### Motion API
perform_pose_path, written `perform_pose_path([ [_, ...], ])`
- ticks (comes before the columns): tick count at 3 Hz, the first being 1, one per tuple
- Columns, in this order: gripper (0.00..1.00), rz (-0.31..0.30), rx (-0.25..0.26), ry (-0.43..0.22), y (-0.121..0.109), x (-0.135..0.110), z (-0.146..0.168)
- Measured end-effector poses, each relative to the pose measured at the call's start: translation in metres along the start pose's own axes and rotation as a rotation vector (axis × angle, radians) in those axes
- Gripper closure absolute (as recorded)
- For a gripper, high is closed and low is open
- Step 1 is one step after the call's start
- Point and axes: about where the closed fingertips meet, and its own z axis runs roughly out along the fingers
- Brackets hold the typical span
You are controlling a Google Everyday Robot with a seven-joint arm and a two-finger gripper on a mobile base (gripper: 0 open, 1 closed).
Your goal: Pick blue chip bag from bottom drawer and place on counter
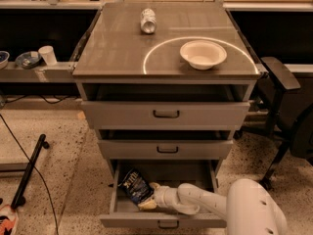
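Observation:
The robot's gripper is only at the blue chip bag's lower corner [144, 199], so it should open, reach farther over the bag's crumpled body [137, 187] and close there before it lifts.
The blue chip bag [132, 184] lies crumpled in the left part of the open bottom drawer [164, 222]. My gripper [148, 198] reaches into that drawer from the right and sits against the bag's lower right edge. My white arm [210, 207] runs from the lower right corner into the drawer and hides the drawer's right half. The counter [112, 48], with its white arc, is above the three drawers.
A silver can [147, 20] lies at the counter's back and a white bowl [203, 54] stands at its right. The two upper drawers are slightly pulled out. A side shelf with cups [47, 54] is at left, a dark chair [288, 111] at right, a black pole [29, 173] on the floor.

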Motion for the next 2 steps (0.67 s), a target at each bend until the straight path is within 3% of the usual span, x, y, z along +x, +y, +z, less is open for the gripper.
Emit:
perform_pose_path([
  [2, 0.0, -0.07, -0.007, 0.082, 0.0, -0.014, 0.018],
])
